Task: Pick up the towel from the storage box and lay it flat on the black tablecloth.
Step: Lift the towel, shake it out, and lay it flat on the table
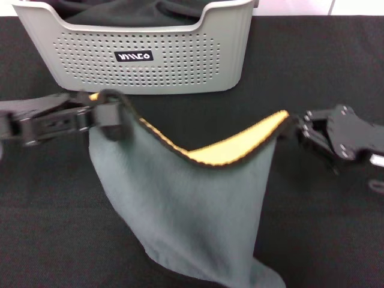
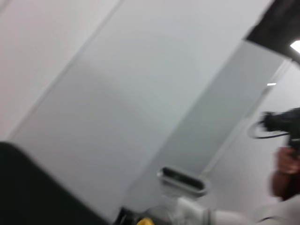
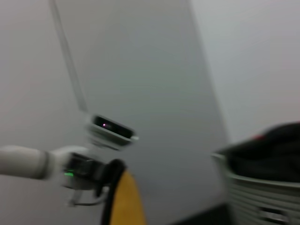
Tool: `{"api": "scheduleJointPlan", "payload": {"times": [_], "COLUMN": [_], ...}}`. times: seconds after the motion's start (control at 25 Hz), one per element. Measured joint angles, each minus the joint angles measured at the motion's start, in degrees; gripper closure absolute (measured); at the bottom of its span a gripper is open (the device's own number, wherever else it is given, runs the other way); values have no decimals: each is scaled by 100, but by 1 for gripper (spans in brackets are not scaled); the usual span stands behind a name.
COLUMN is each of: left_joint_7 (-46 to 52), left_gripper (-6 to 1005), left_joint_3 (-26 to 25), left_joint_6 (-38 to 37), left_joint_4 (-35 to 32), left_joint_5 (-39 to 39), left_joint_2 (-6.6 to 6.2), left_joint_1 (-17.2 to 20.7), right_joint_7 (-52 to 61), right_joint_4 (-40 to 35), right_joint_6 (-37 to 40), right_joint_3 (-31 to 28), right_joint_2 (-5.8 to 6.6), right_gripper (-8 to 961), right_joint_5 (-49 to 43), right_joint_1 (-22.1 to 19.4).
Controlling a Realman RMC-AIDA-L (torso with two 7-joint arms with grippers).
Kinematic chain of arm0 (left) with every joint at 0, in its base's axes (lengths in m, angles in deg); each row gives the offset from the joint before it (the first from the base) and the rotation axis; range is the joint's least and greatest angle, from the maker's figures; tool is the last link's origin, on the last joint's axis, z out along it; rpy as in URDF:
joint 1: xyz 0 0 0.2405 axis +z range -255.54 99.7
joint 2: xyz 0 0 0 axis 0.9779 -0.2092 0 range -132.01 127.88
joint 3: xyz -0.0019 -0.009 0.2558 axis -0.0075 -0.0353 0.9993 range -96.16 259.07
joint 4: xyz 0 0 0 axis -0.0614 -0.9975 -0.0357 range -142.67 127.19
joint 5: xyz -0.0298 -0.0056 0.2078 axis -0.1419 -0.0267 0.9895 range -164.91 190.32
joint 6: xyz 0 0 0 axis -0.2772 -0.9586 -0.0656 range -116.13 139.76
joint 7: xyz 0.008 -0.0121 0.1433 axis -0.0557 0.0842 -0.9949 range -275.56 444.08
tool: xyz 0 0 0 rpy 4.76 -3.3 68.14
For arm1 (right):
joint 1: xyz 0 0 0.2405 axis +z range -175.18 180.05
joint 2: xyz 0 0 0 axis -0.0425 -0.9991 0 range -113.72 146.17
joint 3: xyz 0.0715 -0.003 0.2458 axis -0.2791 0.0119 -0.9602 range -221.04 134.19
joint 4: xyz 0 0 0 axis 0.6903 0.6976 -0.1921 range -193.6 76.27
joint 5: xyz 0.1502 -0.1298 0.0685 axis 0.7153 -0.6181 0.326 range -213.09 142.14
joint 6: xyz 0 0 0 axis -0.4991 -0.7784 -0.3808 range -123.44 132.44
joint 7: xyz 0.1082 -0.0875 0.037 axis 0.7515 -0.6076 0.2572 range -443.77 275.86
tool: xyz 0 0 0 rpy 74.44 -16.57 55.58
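The towel's top edge [image 1: 195, 157] is drooping and the towel's lower end is at a slant, so the robot's left gripper and right gripper should pull it back taut before they swing it forward flat.
The towel [image 1: 192, 210] hangs stretched between my two grippers in front of the storage box [image 1: 138, 57], above the black tablecloth [image 1: 324, 228]. Its grey-green face is toward me, and the yellow face shows along the sagging top edge. My left gripper [image 1: 111, 117] is shut on the towel's left top corner. My right gripper [image 1: 293, 129] is shut on the right top corner. The towel's lower end reaches down to the near part of the tablecloth. In the right wrist view, the yellow face of the towel [image 3: 125, 199] shows beside the far left gripper [image 3: 105, 176].
Dark fabric [image 1: 132, 12] lies inside the storage box, which also shows in the right wrist view [image 3: 262, 197]. The wrist views mostly face a pale wall. A person [image 2: 286, 164] stands at the edge of the left wrist view.
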Motion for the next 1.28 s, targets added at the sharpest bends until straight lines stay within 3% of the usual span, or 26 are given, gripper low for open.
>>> {"api": "scheduleJointPlan", "payload": {"times": [0.16,0.4,0.64,0.8,0.96,1.08,1.16,1.28], "left_joint_7": [20,10,-73,-138,-272,-263,-241,-252], "left_gripper": [957,957,957,957,957,957,957,957], "left_joint_3": [-317,-344,-479,-615,-703,-551,121,1069], "left_joint_6": [746,1665,1711,891,-328,-450,-458,-468], "left_joint_4": [91,215,208,161,143,74,-314,-747], "left_joint_5": [561,575,565,550,455,398,200,-279], "left_joint_2": [148,202,217,219,268,293,302,149], "left_joint_1": [-228,-357,-388,-348,-328,-283,-74,101], "right_joint_7": [-156,-138,-146,-122,-91,53,218,425], "right_joint_4": [200,219,184,135,130,118,71,4], "right_joint_6": [-823,-1877,-2176,-1494,-151,1026,1611,2171], "right_joint_3": [-49,-29,-39,-97,-647,-1184,-1388,-1466], "right_joint_2": [-5,3,-18,34,51,35,16,8], "right_gripper": [888,886,885,884,884,883,883,882], "right_joint_5": [-1,-111,-233,-185,-159,-157,-156,-154], "right_joint_1": [326,647,726,586,255,-77,-255,-454]}}
